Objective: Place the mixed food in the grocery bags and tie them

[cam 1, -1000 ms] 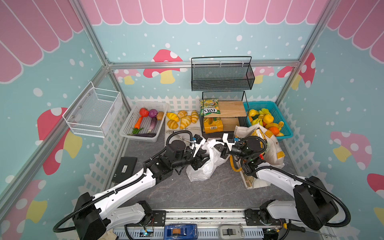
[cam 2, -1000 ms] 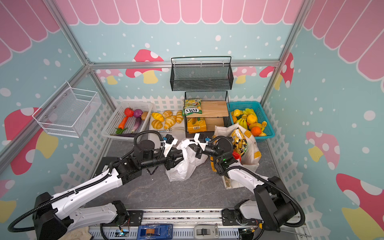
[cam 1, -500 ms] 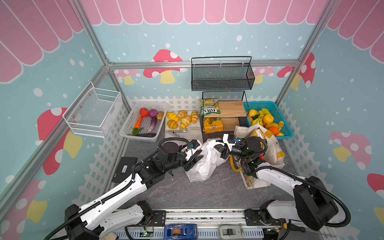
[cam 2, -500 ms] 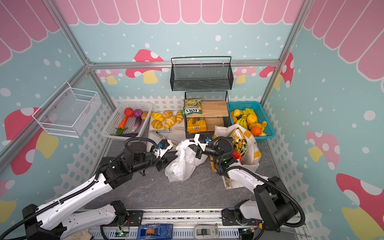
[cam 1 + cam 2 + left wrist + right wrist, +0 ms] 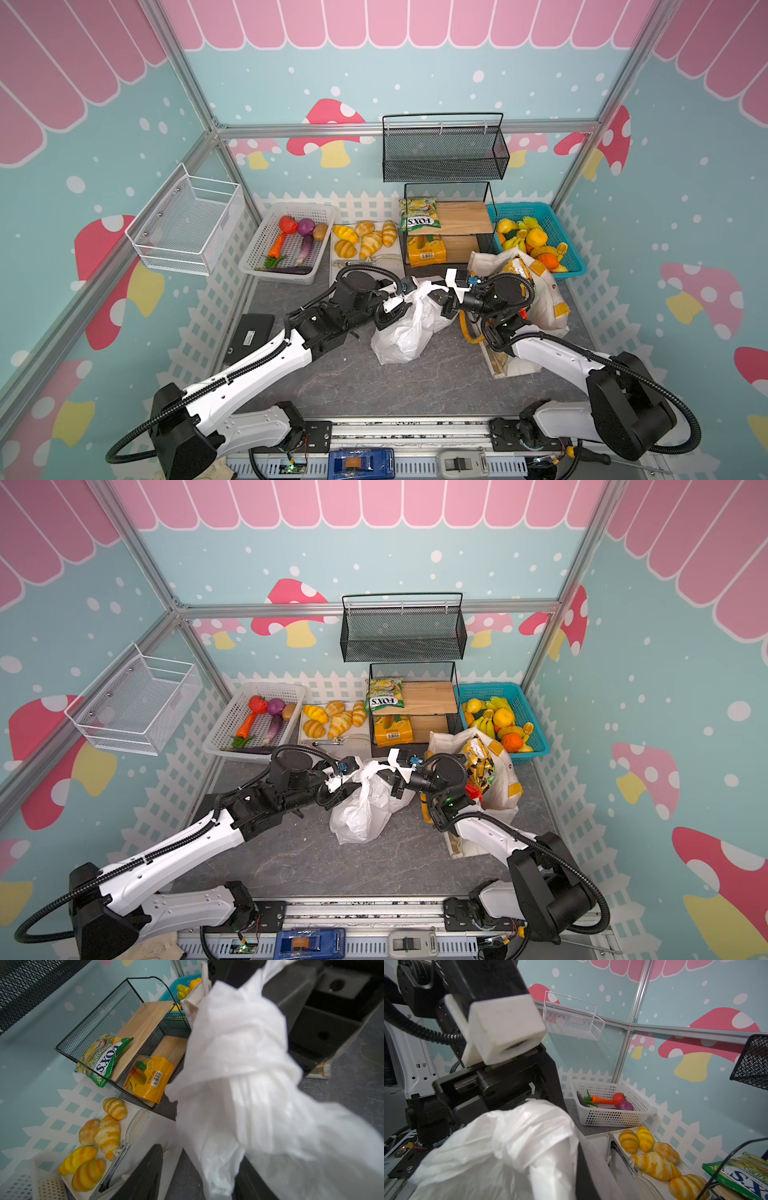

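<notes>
Next, my left gripper closes on the bag's fold in its fingers before my right gripper moves away, because only my right gripper holds the plastic bag's top.
The white plastic bag sits bulging mid-table, its top bunched between both grippers. My right gripper is shut on the bag's top; in the right wrist view the plastic covers the gripper. My left gripper is open at the bag's left side, with a fold of plastic hanging between its fingers. The off-white tote stands behind the right arm with black-and-yellow snack packets sticking out.
A white basket at the back left holds a carrot, a purple onion and other toy vegetables. Beside it are a tray of bread rolls, a black wire shelf with the FOX'S packet and a teal fruit basket. A black box lies on the left.
The left arm drew back slightly from the bag, then came in again higher at its top, and its jaws widened. The right arm and the bag's top stayed put.
</notes>
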You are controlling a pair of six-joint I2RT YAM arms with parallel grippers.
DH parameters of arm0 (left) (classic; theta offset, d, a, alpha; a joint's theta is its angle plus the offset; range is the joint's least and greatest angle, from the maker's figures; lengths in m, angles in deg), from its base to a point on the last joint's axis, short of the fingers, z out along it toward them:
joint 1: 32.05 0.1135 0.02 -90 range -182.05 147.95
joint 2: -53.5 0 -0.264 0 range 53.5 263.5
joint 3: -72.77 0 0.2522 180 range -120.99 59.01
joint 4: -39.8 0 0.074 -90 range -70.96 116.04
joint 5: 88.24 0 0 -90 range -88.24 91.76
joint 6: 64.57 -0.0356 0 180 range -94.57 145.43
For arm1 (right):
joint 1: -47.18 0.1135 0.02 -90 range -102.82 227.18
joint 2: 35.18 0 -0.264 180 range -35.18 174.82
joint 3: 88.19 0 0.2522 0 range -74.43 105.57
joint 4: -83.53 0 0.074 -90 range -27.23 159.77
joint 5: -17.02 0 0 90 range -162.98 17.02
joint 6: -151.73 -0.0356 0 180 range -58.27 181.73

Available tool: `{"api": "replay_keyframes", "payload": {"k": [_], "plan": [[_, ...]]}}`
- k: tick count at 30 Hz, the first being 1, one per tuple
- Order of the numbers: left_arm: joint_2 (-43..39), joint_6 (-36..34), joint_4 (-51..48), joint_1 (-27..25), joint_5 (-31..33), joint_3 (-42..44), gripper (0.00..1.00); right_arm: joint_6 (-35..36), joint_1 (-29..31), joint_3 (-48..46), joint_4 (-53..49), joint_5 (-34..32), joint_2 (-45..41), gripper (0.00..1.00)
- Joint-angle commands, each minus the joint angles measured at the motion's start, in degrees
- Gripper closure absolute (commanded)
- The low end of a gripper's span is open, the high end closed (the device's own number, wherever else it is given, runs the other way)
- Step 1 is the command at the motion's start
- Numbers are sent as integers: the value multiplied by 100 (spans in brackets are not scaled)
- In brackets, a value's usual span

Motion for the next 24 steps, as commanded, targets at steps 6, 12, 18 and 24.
{"api": "replay_keyframes", "payload": {"k": [6, 12, 18, 24], "plan": [[-64, -157, 467, -21, -406, -109, 47, 75, 3, 12, 158, 88, 67, 100], [-4, -102, 449, -25, -546, -156, 56, 87, 9, 8, 143, 74, 98, 100], [6, -119, 311, -25, -556, -204, 78, 108, 9, -1, 88, -8, 81, 100], [-12, -18, 103, -25, -420, -195, 100, 251, 11, -45, -202, -411, -74, 98]]}}
